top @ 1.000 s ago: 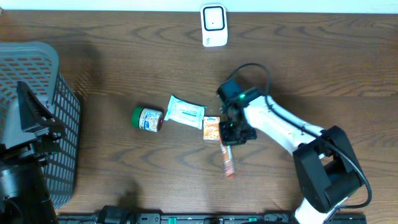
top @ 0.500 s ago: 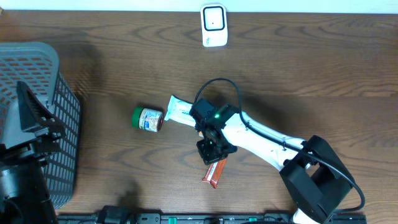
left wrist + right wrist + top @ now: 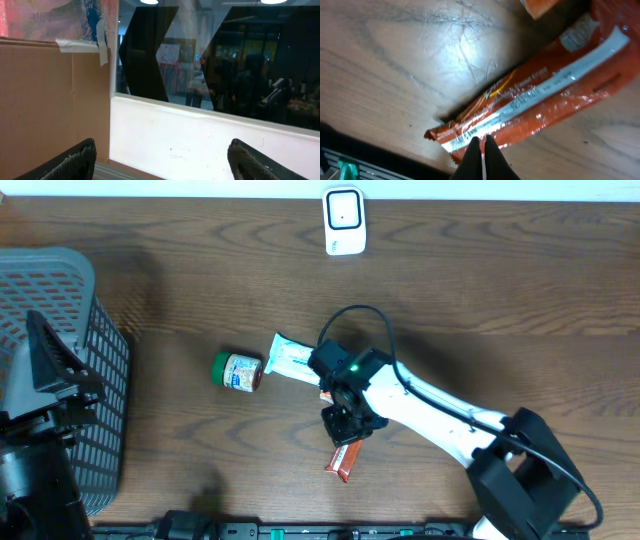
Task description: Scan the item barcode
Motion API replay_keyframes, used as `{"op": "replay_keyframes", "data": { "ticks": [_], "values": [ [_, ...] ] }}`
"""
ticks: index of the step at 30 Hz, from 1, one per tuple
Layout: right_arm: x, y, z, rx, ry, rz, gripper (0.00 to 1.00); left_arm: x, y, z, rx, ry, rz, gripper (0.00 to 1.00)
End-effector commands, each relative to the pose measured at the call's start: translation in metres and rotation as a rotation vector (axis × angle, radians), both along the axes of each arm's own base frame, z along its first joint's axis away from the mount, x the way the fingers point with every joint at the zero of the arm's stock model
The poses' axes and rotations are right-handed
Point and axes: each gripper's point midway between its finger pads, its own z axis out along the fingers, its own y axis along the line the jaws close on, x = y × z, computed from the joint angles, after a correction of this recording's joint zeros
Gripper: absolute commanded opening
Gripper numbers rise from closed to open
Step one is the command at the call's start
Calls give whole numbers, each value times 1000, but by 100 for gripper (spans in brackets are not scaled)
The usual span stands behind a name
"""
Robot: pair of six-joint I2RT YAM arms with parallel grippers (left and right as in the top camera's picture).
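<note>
The small orange packet [image 3: 538,7] is crowding the snack bar wrapper's far end [image 3: 612,25], so the robot's right gripper should first slide the wrapper clear, then open and take hold of that far end of the wrapper.
An orange snack bar wrapper [image 3: 343,459] lies tilted on the wooden table near the front edge. In the right wrist view the wrapper [image 3: 535,97] shows its silver seam side up. My right gripper [image 3: 346,438] hovers just over the bar's upper end, and its fingertips [image 3: 481,145] are pressed shut at the wrapper's lower left end with nothing visible between them. The white scanner [image 3: 343,221] stands at the table's far edge. My left gripper [image 3: 162,160] is open and empty, facing a wall and window.
A green-lidded jar [image 3: 237,371] and a white-teal pouch [image 3: 293,359] lie left of the right arm. A small orange packet [image 3: 328,393] is mostly under the arm. A grey mesh basket [image 3: 60,330] fills the left side.
The right arm moved a little left and toward the front edge. The orange bar went from upright beside the small packet to tilted, lower and further left. The left gripper has not moved.
</note>
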Motion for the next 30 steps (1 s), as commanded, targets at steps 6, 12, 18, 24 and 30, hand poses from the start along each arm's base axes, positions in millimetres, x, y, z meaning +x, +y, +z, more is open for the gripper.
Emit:
{"op": "replay_keyframes", "data": {
  "ticks": [6,12,18,24,30],
  "values": [
    [-12,-6,-18,0,-2,14,1,0,-1,2,-6,-10,-7,85],
    [-31,-1,-37,48,35,22,1,0,-1,2,-6,-9,-8,85],
    [-5,-11,-53,5,-98,-41,1,1,-1,1,-6,-8,-8,85],
    [34,-29,-35,-61,-205,-115,1,1,-1,1,-6,-8,-8,85],
    [86,-91,-5,-264,-332,-282,1,1,-1,1,-6,-8,-8,84]
  ]
}}
